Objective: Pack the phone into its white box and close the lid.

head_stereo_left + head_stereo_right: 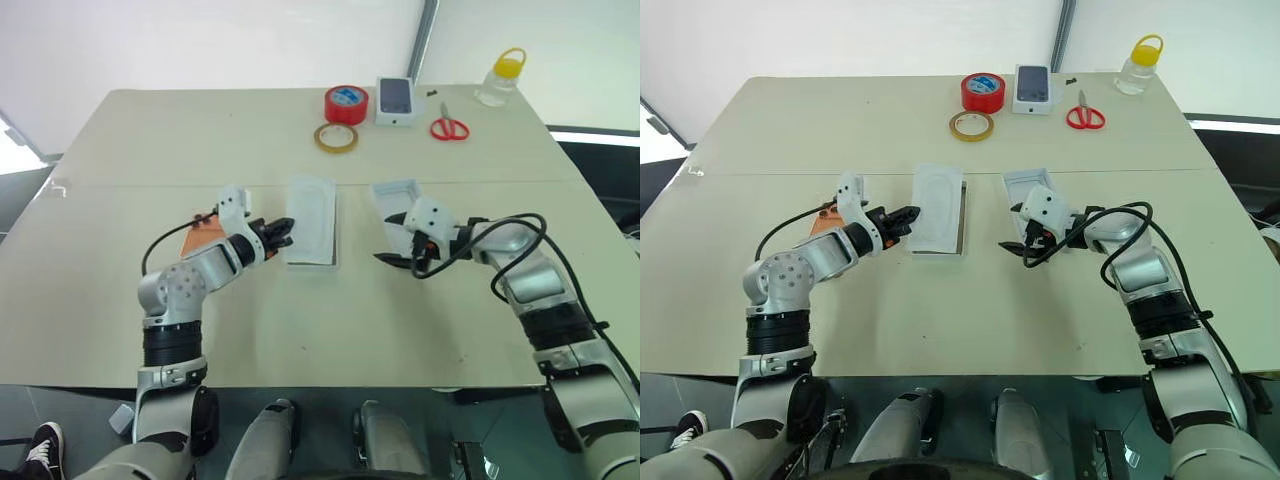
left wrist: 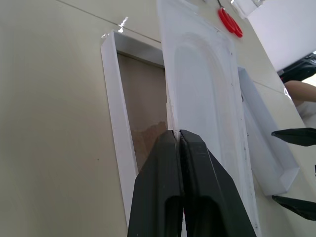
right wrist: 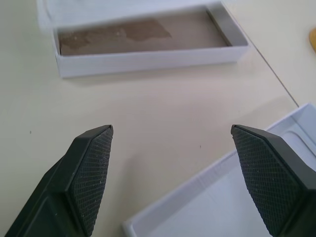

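Note:
The flat white card lies at a slant across the white box of matching outline. The card should settle flat inside the box when I press down.
The white box lies mid-table, its brownish floor partly showing. A flat white card with an oval recess rests slanted across it. My left gripper is at the box's left side, its fingers pressed together on the card's edge. Behind my left forearm the orange phone lies on the table, mostly hidden. To the right of the box lies the white lid, hollow side up. My right gripper hovers open at the lid's near corner, holding nothing.
Along the far edge stand a red tape roll, a tan tape ring, a small white carton printed with a phone, red scissors and a yellow-capped bottle. Bare tabletop lies in front of both grippers.

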Available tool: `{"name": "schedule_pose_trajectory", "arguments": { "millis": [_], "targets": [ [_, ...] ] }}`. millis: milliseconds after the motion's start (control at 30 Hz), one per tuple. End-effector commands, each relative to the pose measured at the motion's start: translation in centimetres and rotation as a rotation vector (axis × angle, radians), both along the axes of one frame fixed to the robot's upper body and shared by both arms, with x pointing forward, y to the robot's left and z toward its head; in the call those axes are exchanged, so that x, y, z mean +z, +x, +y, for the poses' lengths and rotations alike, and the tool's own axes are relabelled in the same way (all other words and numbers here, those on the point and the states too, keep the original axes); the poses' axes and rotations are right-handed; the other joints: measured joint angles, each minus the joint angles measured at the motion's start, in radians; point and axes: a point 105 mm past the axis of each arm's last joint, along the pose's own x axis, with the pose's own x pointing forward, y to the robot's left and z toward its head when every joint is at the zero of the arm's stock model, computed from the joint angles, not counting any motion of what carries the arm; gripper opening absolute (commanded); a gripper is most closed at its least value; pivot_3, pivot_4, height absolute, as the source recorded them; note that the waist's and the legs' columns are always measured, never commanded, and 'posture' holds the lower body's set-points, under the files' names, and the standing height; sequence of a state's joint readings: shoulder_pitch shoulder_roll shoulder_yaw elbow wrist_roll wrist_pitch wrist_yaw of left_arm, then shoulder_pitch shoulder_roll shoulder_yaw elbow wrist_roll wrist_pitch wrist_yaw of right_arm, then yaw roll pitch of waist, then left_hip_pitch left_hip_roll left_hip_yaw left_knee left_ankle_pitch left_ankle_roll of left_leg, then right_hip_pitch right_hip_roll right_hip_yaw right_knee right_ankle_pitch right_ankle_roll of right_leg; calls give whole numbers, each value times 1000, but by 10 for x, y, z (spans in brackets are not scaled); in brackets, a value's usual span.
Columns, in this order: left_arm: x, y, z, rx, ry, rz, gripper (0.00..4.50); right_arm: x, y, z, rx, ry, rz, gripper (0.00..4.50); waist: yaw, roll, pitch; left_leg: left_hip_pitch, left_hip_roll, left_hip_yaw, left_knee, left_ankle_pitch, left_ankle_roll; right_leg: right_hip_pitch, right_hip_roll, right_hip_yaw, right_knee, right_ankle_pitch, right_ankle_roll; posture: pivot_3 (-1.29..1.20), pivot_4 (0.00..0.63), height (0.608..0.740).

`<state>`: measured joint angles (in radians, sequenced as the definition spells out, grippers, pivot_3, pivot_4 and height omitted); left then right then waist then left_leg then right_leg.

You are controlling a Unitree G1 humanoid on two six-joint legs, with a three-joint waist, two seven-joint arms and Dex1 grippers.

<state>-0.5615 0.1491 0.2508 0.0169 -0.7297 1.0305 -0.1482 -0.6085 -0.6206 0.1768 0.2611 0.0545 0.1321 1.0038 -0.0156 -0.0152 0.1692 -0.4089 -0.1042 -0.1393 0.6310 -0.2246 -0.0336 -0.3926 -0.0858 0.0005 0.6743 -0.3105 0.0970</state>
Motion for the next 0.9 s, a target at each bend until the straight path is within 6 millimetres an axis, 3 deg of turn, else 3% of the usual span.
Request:
{"name": "schedule_pose_trajectory", "arguments": {
  "millis": [33, 133, 300, 467, 533, 600, 733, 900],
  "targets": [
    [10, 2, 1, 24, -16, -53, 1929, 20, 3, -1, -24, 65, -64, 4031, 2, 0, 0, 0, 0, 0, 0, 0, 0, 0, 0, 0, 0, 0, 0, 0, 150, 740],
    [11, 2, -4, 12, -4, -55, 3407, 23, 4, 2, -23, 90, -71, 4031, 3, 0, 0, 0, 0, 0, 0, 0, 0, 0, 0, 0, 0, 0, 0, 0, 150, 740],
    [24, 1, 5, 19, 46, -138, 3407, 42, 4, 25, 0, 248, -48, 4031, -3, 0, 0, 0, 0, 0, 0, 0, 0, 0, 0, 0, 0, 0, 0, 0, 150, 740],
    [47, -6, 18, -20, 219, -352, 3471, 52, 7, 66, 23, 364, -26, 1851, -10, 0, 0, 0, 1, 0, -1, 0, -1, -1, 1, 1, 1, 0, 0, 0, 150, 740],
    [49, -11, 28, -28, 283, -409, 3471, 47, 10, 85, 25, 350, -45, 772, -4, 0, 0, 0, 1, 0, -1, 1, -1, -2, 1, 1, 2, 0, 0, 0, 150, 740],
    [46, -16, 41, -34, 362, -444, 3471, 41, 14, 102, 17, 348, -38, 96, -4, 0, 0, 0, 0, 0, -1, 0, -1, -2, 1, 2, 1, 0, 0, 0, 150, 740],
    [53, -26, 70, -7, 423, -564, 3471, 20, 17, 129, 43, 248, -58, 96, -4, 1, 0, 0, 0, 1, -2, 1, -1, -3, 1, 3, 2, 0, 0, 0, 150, 740],
    [62, -34, 98, 52, 378, -606, 3471, -3, 27, 141, 5, 136, -35, 96, -4, 1, 0, 0, 0, 1, -2, 0, -1, -4, 1, 3, 1, 0, 0, 0, 150, 740]
  ]
}}
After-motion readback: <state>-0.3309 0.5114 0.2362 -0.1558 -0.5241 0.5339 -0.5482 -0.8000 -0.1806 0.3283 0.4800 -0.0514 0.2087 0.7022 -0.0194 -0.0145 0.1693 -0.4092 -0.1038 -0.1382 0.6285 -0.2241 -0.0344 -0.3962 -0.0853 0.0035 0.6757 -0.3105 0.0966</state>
